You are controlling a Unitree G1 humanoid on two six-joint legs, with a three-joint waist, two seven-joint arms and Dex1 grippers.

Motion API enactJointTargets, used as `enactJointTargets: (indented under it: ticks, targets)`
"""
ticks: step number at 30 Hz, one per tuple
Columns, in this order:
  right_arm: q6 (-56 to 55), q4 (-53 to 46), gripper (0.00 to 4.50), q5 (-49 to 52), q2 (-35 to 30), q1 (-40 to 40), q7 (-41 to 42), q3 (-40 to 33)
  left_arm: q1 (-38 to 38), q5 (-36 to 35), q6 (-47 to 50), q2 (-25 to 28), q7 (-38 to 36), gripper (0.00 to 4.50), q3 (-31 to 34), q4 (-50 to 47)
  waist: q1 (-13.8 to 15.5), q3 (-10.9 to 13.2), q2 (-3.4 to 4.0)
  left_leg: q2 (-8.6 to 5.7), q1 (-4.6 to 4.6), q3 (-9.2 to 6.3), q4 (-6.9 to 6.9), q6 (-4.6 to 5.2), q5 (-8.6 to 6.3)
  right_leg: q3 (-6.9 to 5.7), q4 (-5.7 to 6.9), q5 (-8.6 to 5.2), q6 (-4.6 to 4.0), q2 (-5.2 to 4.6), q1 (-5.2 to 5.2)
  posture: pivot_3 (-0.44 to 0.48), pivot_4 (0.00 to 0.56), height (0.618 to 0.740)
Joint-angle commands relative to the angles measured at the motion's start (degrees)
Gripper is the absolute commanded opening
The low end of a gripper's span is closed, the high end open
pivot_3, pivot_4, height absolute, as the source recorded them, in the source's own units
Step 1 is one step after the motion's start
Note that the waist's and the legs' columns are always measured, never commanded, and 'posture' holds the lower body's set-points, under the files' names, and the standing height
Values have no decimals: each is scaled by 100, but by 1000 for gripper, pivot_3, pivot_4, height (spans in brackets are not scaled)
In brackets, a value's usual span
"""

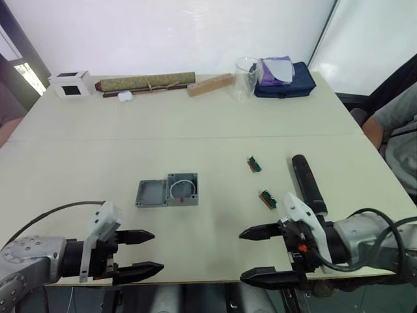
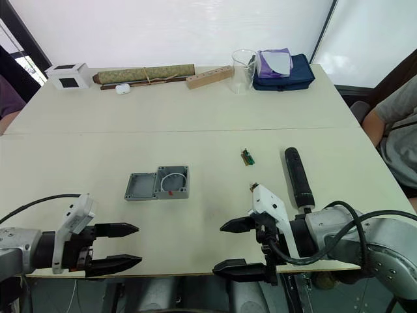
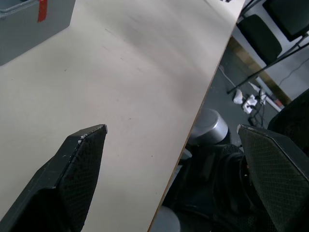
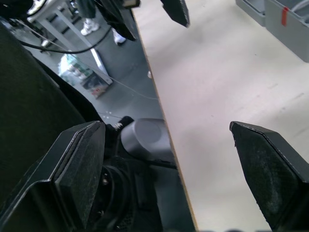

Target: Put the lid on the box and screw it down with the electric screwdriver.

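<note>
The grey lid (image 1: 152, 193) is lying flat lower than the box's rim (image 1: 169, 185), so it will come off as its own piece when I lift it.
The grey box (image 1: 183, 189) sits open-side up in the middle of the table, with a white ring inside and a red mark on its near wall. The flat grey lid (image 1: 151, 193) lies touching its left side. The black electric screwdriver (image 1: 308, 184) lies on the table to the right, pointing towards me. My left gripper (image 1: 156, 252) hovers open at the table's front edge, left of and nearer than the box. My right gripper (image 1: 242, 255) is open at the front edge, just short of the screwdriver. Both hold nothing. The left wrist view catches the box's corner (image 3: 34, 24).
Two small green parts (image 1: 254, 164) (image 1: 268, 199) lie between box and screwdriver. Along the far edge stand a white cube (image 1: 70, 83), a rolled mat (image 1: 146, 82), a wooden block (image 1: 210, 85), a clear beaker (image 1: 245, 78) and a blue bag (image 1: 285, 81). A person (image 1: 391, 124) sits at the right.
</note>
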Motion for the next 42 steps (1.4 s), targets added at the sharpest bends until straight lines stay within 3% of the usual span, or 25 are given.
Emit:
enactJointTargets:
  ticks: [1, 14, 17, 21, 24, 26, 27, 29, 34, 42]
  targets:
    - [-28, -115, 4500, -24, -17, -34, 5, 76, -19, -41, -72, -28, 27, 4444, 112, -115, 1, 0, 0, 0, 0, 0, 0, 0, 0, 0, 0, 0, 0, 0, 0, 0, 150, 740]
    - [-334, 5, 4500, -361, 96, 198, 286, 91, -32, 137, -236, 50, -30, 4444, 135, -50, -3, 0, -1, 0, 0, 0, 1, 0, 0, 0, 1, 0, 0, 1, 0, 0, 150, 740]
    - [-295, 206, 4500, -402, 142, -77, 192, 113, -231, 365, -384, 15, 150, 4444, 124, 47, -2, 0, 0, 0, 1, 0, 2, 0, 0, 0, 2, 0, 0, 1, 0, 0, 150, 740]
    - [119, 582, 4500, 114, 202, -820, -302, 37, -991, 559, -150, 571, 257, 4444, 88, 245, -1, -1, 0, 0, 1, -3, 8, 0, 0, 0, 10, 2, -3, 6, 0, 0, 150, 740]
    - [213, 631, 4500, 473, 378, -1427, -663, 85, -1982, 993, -255, 1593, -319, 4444, -499, 571, 2, 4, -8, 0, -6, -7, 6, 0, 1, 0, 8, 3, -3, 10, -7, 0, 150, 740]
    - [191, 571, 4500, 359, 524, -1730, -799, 235, -2748, 1234, -390, 1836, -516, 4444, -979, 802, -2, 4, -4, -1, -7, -7, 5, 1, 1, -1, 9, 3, -3, 10, -8, 0, 150, 740]
    - [126, 470, 4500, 107, 613, -1849, -827, 393, -3511, 1571, -462, 1857, -729, 4444, -1596, 837, -2, 4, 1, -1, -7, -5, 4, 1, 1, 0, 8, 2, -3, 8, -8, 0, 150, 740]
    - [32, 365, 4500, -365, 807, -2037, -941, 736, -4765, 2426, -854, 1715, -1231, 4444, -2755, 939, 23, 5, -4, -4, -8, -4, 3, 1, 1, -2, 7, 2, -1, 8, -6, 0, 150, 740]
    - [-380, 327, 4500, -1339, 1009, -1630, -918, 1194, -6165, 3578, -974, 923, -1808, 4444, -4428, 1548, -8, 3, -1, -9, -15, -1, 6, 1, 1, 5, 8, 13, 24, 8, -8, 0, 150, 740]
    - [-544, 187, 4500, -2034, 1371, -1344, -1092, 1480, -6621, 4601, -1346, 23, -2061, 4444, -5331, 2394, -26, 5, -4, 2, -14, -14, 11, 4, 2, 4, 35, 10, 30, 27, -18, 0, 150, 740]
